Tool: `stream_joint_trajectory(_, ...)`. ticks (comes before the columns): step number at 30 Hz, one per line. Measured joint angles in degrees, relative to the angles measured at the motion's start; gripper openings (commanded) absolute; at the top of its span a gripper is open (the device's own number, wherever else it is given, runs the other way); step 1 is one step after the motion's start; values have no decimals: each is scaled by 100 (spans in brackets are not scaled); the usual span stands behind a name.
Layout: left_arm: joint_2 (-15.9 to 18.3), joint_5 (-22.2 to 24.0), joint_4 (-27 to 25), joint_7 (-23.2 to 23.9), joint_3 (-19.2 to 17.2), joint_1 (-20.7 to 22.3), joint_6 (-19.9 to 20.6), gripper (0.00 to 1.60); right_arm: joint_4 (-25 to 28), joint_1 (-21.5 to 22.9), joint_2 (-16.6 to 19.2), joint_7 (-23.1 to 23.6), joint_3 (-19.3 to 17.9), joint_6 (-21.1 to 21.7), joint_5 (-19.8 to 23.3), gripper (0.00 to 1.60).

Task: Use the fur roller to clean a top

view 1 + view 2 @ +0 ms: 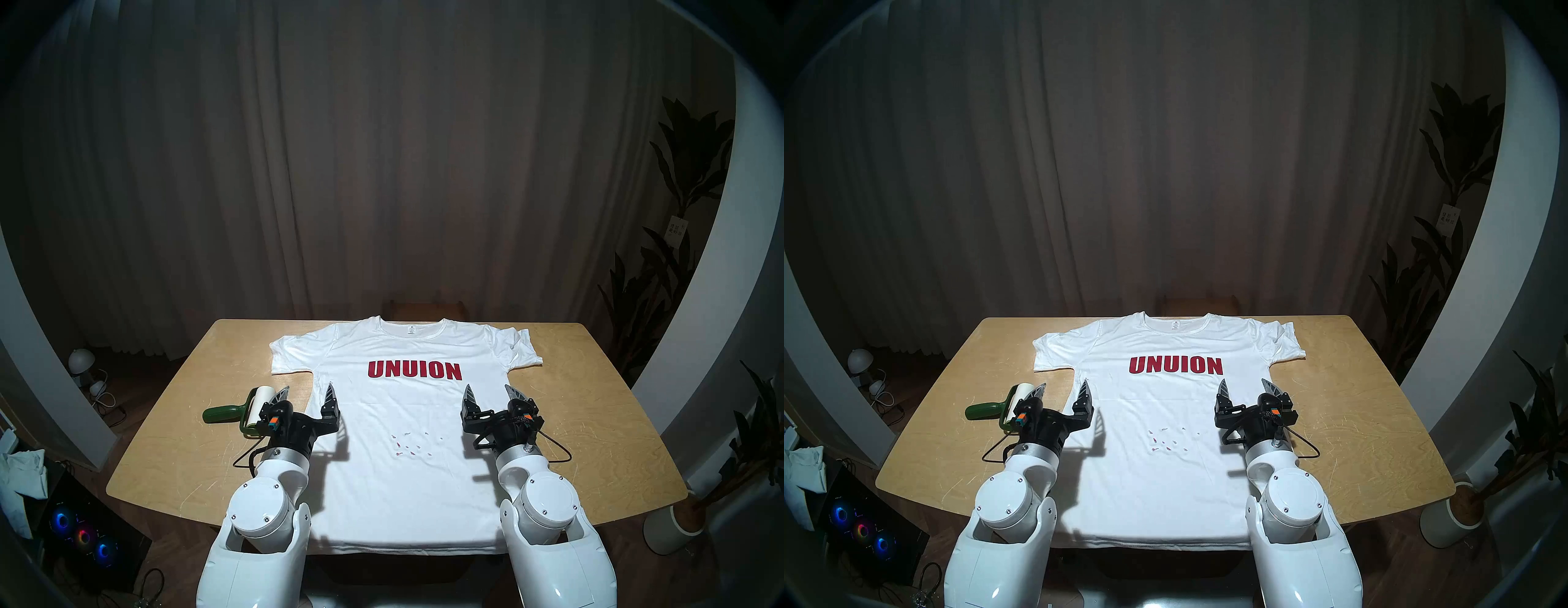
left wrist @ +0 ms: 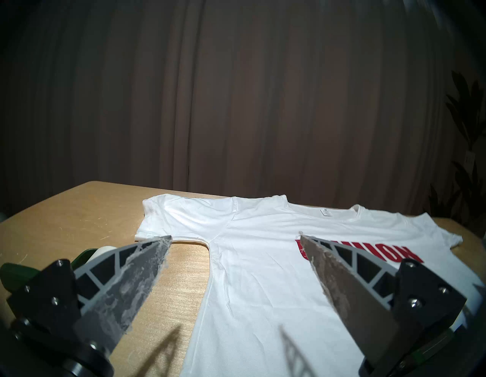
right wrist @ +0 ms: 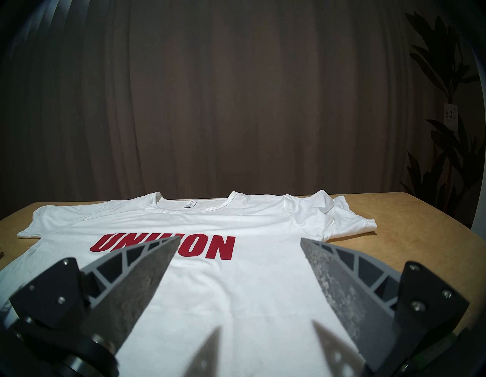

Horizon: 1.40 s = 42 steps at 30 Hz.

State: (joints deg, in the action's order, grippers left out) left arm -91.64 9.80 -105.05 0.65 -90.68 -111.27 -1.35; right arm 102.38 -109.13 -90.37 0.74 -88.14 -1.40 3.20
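Observation:
I expect the cloth of the loose white top (image 1: 413, 407) to crease below the red lettering when I push the fur roller over it, because soft ripples (image 2: 233, 282) show in the top.
A white top (image 1: 407, 475) (image 1: 1166, 475) (image 2: 263, 263) (image 3: 236, 276) with red "UNUION" lettering lies flat on the wooden table (image 1: 594, 424), small red specks (image 1: 409, 446) scattered on its belly. The fur roller (image 1: 244, 409) (image 1: 1004, 405), white roll and dark green handle, lies on the table left of the top; its green handle (image 2: 15, 273) peeks behind the left finger. My left gripper (image 1: 307, 392) (image 1: 1064, 388) (image 2: 234, 237) hovers open over the top's left edge, just right of the roller. My right gripper (image 1: 492, 392) (image 1: 1246, 386) (image 3: 239, 239) hovers open above the top's right side, holding nothing.
A dark curtain hangs behind the table. A chair back (image 1: 426, 310) stands at the far edge. Potted plants (image 1: 679, 254) line the right; a lamp (image 1: 82, 361) and a lit computer case (image 1: 85, 535) sit on the floor at the left.

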Motion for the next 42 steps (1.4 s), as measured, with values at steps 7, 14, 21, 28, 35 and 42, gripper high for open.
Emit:
stream_joint_trajectory(7,-134,1267,-451,-21,-352,-172,98,160,2,65,-3,102,-97,-17,171,160)
stream_joint_trajectory(14,-280,2503,-879,-223,-751,-282,531,160,-71,177,-2,142,-171,-23,228,160)
stream_joint_trajectory(21,-439,3819,-1133,-290,-1214,-369,1251,160,-189,293,22,193,-297,-130,273,160)
stream_joint_trajectory(28,-553,5006,-1226,-371,-1587,-366,1599,160,-241,346,119,223,-425,-227,265,160)
stream_joint_trajectory(35,-631,6248,-1261,-920,-1991,-280,1872,160,-373,394,201,208,-517,-355,129,160)
stream_joint_trajectory(42,-602,7320,-1135,-1460,-2430,-132,2395,160,-641,474,217,-50,-509,-640,-189,160)
